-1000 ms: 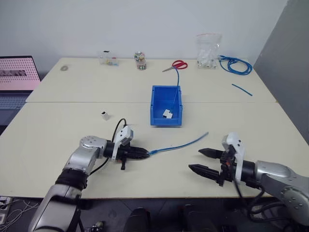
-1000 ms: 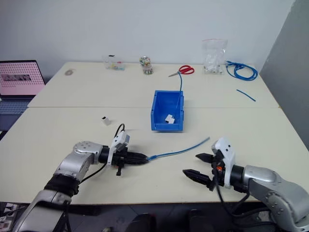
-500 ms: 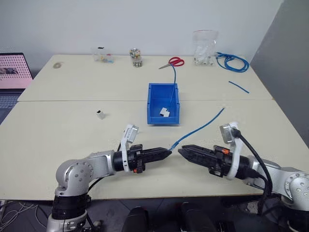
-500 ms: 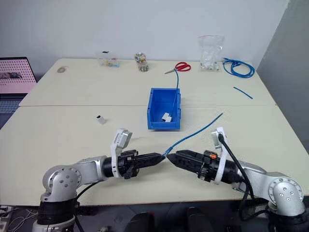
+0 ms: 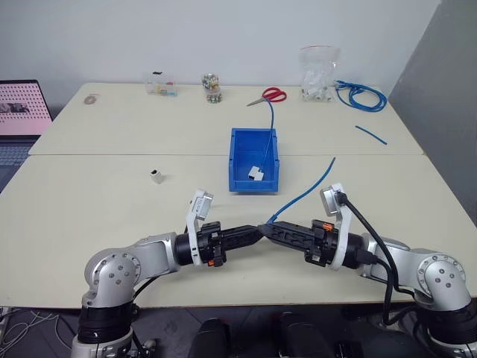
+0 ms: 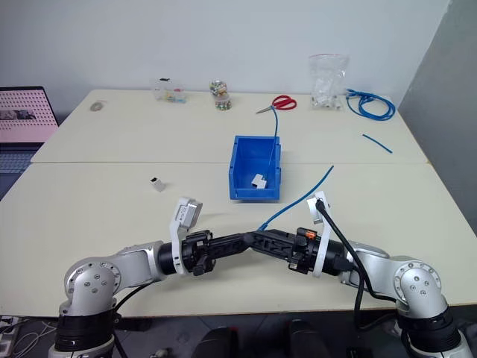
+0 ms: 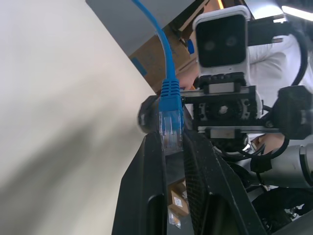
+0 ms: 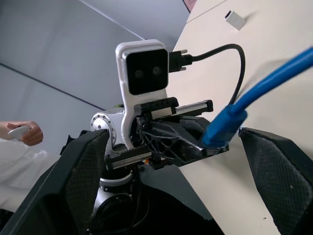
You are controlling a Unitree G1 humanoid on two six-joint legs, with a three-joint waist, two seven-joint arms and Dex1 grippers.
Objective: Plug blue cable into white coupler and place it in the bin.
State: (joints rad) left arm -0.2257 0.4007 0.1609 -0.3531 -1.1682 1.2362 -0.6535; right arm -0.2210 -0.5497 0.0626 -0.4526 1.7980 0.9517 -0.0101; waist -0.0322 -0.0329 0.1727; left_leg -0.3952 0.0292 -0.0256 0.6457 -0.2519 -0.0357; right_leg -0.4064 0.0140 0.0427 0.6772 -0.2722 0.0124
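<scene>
The blue cable (image 5: 302, 196) will swing around stiffly and hardly droop when the robot turns the cable's plug, because the cable's loose end (image 5: 333, 159) sticks out in a gentle curve.
My left gripper (image 5: 258, 230) is shut on the clear plug end of the blue cable (image 5: 302, 195), held level above the table's near edge. The plug (image 7: 171, 128) sits pinched between its fingers. From there the cable rises away to the right, its far end free in the air. My right gripper (image 5: 270, 229) faces the left one tip to tip and is open. In the right wrist view the cable (image 8: 274, 68) passes between its spread fingers (image 8: 85, 161). The white coupler (image 5: 156, 176) lies alone on the table to the left. The blue bin (image 5: 237, 160) stands mid-table behind the grippers.
Inside the bin lies a white block (image 5: 256, 173) with its own blue cable. At the table's back are red scissors (image 5: 274, 95), a plastic bag (image 5: 319, 73), a coiled blue cable (image 5: 363, 97) and a short blue stub (image 5: 370, 134). A laptop (image 5: 22, 108) sits far left. A person's hand (image 8: 24, 133) shows in the right wrist view.
Both grippers lifted off the table and came together at the middle. The left carried the cable's plug end up, and the right rolled and closed in around the cable.
</scene>
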